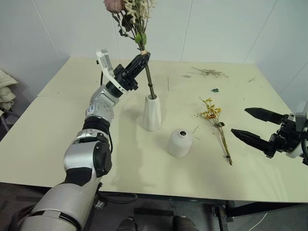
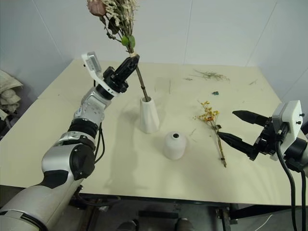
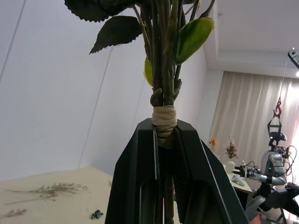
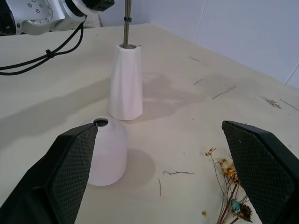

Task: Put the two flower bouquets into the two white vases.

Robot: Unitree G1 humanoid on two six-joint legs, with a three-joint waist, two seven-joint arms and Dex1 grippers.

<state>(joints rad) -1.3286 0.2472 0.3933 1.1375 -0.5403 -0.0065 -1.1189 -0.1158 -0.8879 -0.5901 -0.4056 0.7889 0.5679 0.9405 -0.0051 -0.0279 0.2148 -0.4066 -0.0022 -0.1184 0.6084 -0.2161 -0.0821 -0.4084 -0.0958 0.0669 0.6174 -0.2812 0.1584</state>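
My left gripper keeps lowering the rose bouquet's lower stems, which are inside the tall vase's opening, a little further, and will then let go while its fingers are still above the vase's rim.
My left gripper is shut on the stems of the pale pink rose bouquet, just below its tie. The stems' lower end stands inside the mouth of the tall white cone vase near the table's middle. The short rounded white vase sits in front and to the right of it, its mouth empty. The yellow blossom bouquet lies flat on the table further right. My right gripper hovers open at the right, beside that bouquet's stems, with nothing between its fingers.
Loose dried twigs lie scattered at the far right of the cream table. A small dark scrap lies near them. White walls close off the back, and a pale bundle sits off the table's left.
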